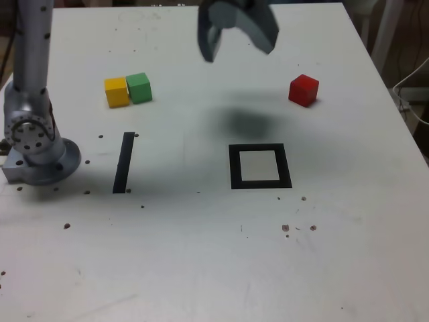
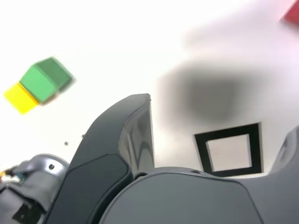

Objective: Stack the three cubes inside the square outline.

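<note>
The yellow cube is up against the green cube (image 1: 139,88), so the green cube will move and turn a little when the robot's gripper takes hold of the yellow cube.
A yellow cube (image 1: 116,92) and a green cube (image 1: 139,87) sit side by side, touching, on the white table toward the exterior view's left. The red cube (image 1: 303,90) stands alone toward that view's right. The black square outline (image 1: 260,166) with a white centre lies empty nearer the front. My gripper (image 1: 238,47) hangs high above the table at the back, between the two cube groups, open with nothing between its fingers. The wrist view shows the green cube (image 2: 46,79), the yellow cube (image 2: 17,98), the square outline (image 2: 230,150) and a sliver of the red cube (image 2: 292,14).
A straight black strip (image 1: 124,162) lies on the table (image 1: 201,255) left of the outline in the exterior view. The arm's metal base (image 1: 37,144) stands at that view's left edge. Small dark specks dot the table surface.
</note>
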Action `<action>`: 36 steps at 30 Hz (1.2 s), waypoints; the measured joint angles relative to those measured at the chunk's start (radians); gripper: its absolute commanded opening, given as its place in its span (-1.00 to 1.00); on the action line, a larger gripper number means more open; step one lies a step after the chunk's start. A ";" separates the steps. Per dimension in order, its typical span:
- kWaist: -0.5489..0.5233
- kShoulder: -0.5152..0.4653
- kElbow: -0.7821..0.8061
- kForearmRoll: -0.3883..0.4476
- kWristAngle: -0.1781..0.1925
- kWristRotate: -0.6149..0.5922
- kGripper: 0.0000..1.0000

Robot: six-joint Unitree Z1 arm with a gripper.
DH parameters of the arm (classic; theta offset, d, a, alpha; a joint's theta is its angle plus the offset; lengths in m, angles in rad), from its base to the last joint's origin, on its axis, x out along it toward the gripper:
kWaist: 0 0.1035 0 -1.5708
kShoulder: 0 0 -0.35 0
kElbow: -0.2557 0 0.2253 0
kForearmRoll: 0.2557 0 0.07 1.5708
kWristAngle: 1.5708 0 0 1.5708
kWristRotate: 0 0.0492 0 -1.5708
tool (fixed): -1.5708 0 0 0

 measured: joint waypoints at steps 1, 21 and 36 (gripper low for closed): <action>0.003 0.021 -0.028 0.003 0.001 0.006 0.94; 0.011 0.338 -0.410 0.051 0.049 0.179 0.92; -0.056 0.411 -0.413 0.002 0.079 0.206 0.83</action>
